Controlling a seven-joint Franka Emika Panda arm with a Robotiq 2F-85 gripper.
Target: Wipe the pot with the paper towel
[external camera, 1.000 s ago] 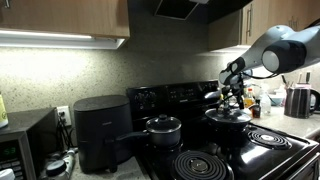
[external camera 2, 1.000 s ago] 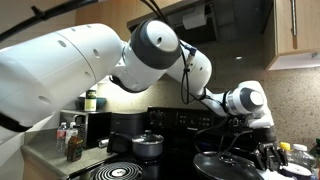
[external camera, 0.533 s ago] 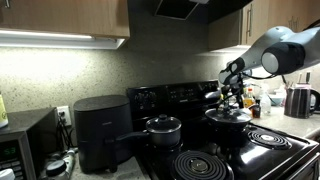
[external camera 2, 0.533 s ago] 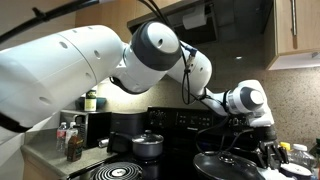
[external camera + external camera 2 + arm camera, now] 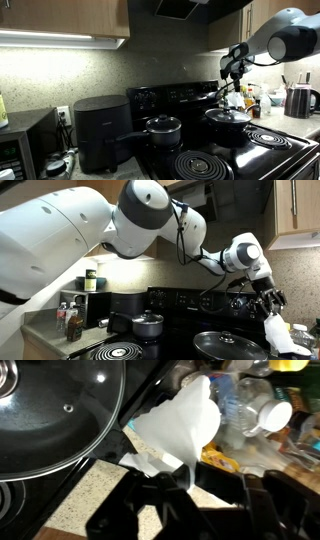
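The paper towel (image 5: 281, 335) is hanging next to the pot, away from the pot's lid. Next, my gripper moves back and lowers the towel onto the glass lid (image 5: 229, 345) to wipe.
The pot (image 5: 228, 118) is a wide dark pan under a glass lid on the black stove; it also shows in an exterior view (image 5: 230, 345) and at the upper left of the wrist view (image 5: 60, 415). My gripper (image 5: 190, 475) is shut on a white paper towel (image 5: 180, 422), which hangs from the fingers. In both exterior views the gripper (image 5: 238, 75) (image 5: 270, 302) is raised above and just beside the pot, over the counter edge. The towel (image 5: 275, 335) dangles below it, clear of the lid.
A small lidded saucepan (image 5: 163, 128) sits on a rear burner, with coil burners (image 5: 200, 165) in front. A black air fryer (image 5: 100, 130) and a kettle (image 5: 298, 100) stand on the counters. Bottles and packets (image 5: 255, 410) crowd the counter beside the stove.
My gripper has risen nearly straight up from beside the pot, carrying the paper towel with it. The pot has not moved.
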